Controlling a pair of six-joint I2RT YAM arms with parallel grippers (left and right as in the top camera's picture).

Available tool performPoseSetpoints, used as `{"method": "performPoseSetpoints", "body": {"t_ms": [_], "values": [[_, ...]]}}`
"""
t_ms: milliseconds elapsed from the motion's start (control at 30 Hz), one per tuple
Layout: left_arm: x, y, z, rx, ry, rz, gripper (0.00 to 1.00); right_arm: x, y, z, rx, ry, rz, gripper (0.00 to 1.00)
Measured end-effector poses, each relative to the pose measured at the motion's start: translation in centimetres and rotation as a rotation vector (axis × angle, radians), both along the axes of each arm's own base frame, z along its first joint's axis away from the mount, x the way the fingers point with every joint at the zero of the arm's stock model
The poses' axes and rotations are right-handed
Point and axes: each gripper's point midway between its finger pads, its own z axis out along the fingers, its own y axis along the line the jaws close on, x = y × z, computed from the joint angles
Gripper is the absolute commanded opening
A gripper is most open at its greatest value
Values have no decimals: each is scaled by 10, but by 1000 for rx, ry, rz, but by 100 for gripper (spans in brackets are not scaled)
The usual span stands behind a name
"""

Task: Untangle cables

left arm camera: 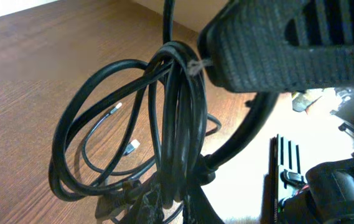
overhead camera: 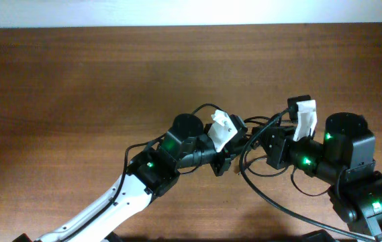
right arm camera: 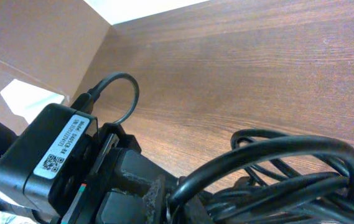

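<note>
The cable loops [left arm camera: 180, 106] are bunched up and slack and the robot's grippers are almost touching, so next the left gripper pulls back while the right gripper holds the cables, to spread the loops apart.
The cables [overhead camera: 248, 149] are a bundle of thin black loops hanging between my two grippers above the wooden table [overhead camera: 110, 81]. In the left wrist view the loops [left arm camera: 164, 124] hang together, with two small silvery plug tips [left arm camera: 116, 109] inside them. My left gripper [left arm camera: 183, 202] is shut on the lower end of the bundle. My right gripper [left arm camera: 276, 50] pinches its top. In the right wrist view my right gripper [right arm camera: 192, 199] is shut on the cables [right arm camera: 288, 165]. In the overhead view my left gripper [overhead camera: 229, 160] and right gripper [overhead camera: 259, 144] almost touch.
A thicker black robot cable [overhead camera: 271, 198] curves over the table in front of the right arm. The left arm's camera housing with a white label [right arm camera: 49, 152] sits close beside the right jaws. The table's edge and the right arm's base [left arm camera: 344, 186] are near.
</note>
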Motion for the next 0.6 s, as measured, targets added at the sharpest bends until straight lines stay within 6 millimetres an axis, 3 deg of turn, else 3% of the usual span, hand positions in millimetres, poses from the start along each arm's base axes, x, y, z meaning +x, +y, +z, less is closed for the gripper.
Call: {"method": "performPoseSetpoints", "body": {"t_ms": [133, 300, 533, 600], "values": [[-2, -1, 1, -4, 2, -9, 0, 0, 0, 0, -1, -1, 1, 4], [-5, -2, 2, -12, 4, -29, 0, 0, 0, 0, -2, -3, 2, 11], [-13, -11, 25, -98, -52, -106, 0, 0, 0, 1, -2, -9, 3, 11], [-12, -11, 25, -98, -51, -106, 0, 0, 0, 1, -2, -8, 2, 23]]}}
